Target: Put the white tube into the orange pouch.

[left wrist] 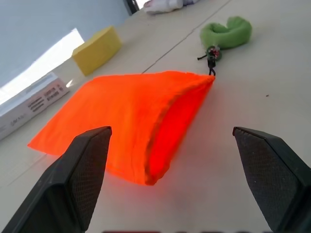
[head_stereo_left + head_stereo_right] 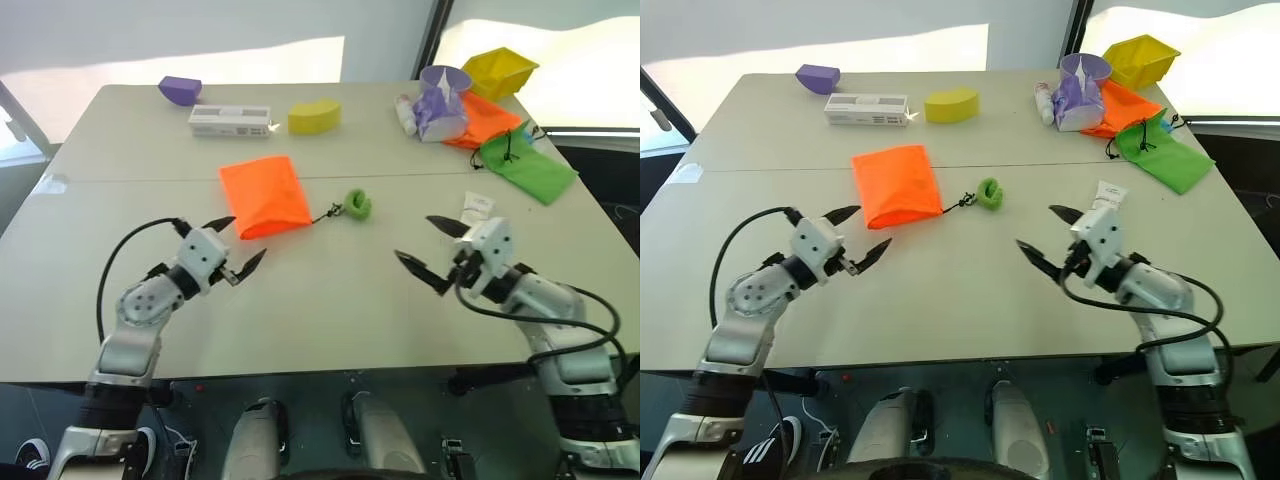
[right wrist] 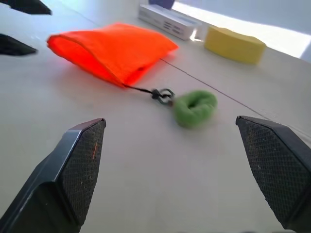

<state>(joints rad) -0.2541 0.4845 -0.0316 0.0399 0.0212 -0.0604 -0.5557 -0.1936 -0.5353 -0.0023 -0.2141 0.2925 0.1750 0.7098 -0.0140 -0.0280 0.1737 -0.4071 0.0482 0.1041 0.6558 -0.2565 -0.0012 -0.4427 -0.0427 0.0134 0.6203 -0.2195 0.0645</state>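
The orange pouch's near edge [image 2: 265,197] gapes [image 1: 171,133] along its stitched hem, so the robot will see the orange pouch open there for the white tube when it lifts the pouch's top layer.
The orange pouch [image 2: 265,195] lies flat at the table's middle, with its black cord running to a green ring [image 2: 357,204] on its right. My left gripper [image 2: 243,243] is open just in front of the pouch's near edge, and the pouch [image 1: 131,116] lies between its fingers in the left wrist view. My right gripper [image 2: 414,237] is open over bare table, right of the ring and pointing towards it [image 3: 195,108]. The white tube [image 2: 478,207] lies on the table just behind the right gripper, partly hidden by it.
Along the far edge stand a purple block [image 2: 180,89], a long white box [image 2: 230,120] and a yellow block [image 2: 313,116]. At the far right are a purple cup [image 2: 440,100], a yellow bin [image 2: 498,70], a second orange pouch [image 2: 485,120] and a green pouch [image 2: 525,165].
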